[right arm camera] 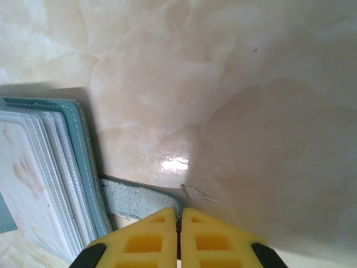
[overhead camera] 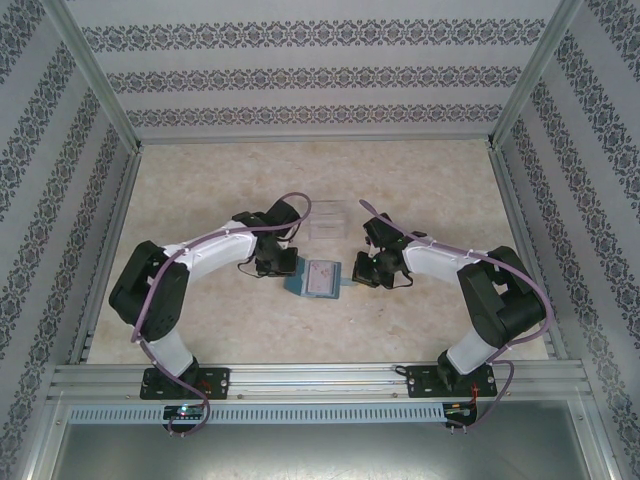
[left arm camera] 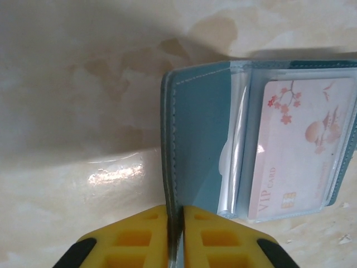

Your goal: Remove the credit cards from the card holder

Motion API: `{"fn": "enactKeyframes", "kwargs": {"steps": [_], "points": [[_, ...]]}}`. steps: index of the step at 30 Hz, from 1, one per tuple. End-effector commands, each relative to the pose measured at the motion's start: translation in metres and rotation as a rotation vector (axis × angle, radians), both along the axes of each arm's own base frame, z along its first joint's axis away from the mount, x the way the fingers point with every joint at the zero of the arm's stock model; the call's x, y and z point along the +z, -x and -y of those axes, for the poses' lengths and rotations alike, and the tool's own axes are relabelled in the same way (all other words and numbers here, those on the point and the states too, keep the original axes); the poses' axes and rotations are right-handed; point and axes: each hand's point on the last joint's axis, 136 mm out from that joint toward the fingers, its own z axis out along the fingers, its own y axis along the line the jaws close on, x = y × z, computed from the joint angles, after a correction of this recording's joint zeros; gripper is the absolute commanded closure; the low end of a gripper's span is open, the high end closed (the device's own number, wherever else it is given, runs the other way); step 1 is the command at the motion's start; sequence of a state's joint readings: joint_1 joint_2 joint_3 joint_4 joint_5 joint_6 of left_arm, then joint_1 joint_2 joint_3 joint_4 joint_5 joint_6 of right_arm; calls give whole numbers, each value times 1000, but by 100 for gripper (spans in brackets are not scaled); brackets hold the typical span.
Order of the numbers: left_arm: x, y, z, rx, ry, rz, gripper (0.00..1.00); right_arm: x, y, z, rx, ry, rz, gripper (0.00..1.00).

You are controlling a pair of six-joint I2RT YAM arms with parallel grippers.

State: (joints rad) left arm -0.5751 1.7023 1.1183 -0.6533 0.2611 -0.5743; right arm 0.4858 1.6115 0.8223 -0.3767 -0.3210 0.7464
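My right gripper is pinching the closing tab [right arm camera: 138, 201], away from the credit card, so it should let go and move over the stacked sleeves' edge [right arm camera: 68, 173] next to the card.
The teal card holder [overhead camera: 320, 278] lies open on the table between the two arms. My left gripper [overhead camera: 286, 266] is shut on the edge of its left cover [left arm camera: 195, 128], which runs between the yellow fingers [left arm camera: 176, 207]. A pale pink credit card [left arm camera: 304, 151] marked VIP sits in a clear inner sleeve. My right gripper [overhead camera: 352, 272] is shut on the holder's little closing tab [right arm camera: 139, 200], whose tip is pinched at the jaws [right arm camera: 179, 211]. The stacked sleeves and the pale card [right arm camera: 28, 178] show at the left of the right wrist view.
A clear plastic tray [overhead camera: 328, 215] stands just behind the card holder. The marbled tabletop [overhead camera: 200, 190] is walled by patterned panels, with a metal rail [overhead camera: 320, 375] along the near edge.
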Motion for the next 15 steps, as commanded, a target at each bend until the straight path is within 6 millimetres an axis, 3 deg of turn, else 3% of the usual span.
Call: {"fn": "enactKeyframes", "kwargs": {"steps": [1,10,15], "points": [[15,-10,16,36,136,52,91,4,-5,12,15,69,15,93],[9,-3,27,113,297,61,98,12,-9,32,49,195,35,87],[5,4,29,146,369,67,100,21,-8,38,62,228,46,73]]}}
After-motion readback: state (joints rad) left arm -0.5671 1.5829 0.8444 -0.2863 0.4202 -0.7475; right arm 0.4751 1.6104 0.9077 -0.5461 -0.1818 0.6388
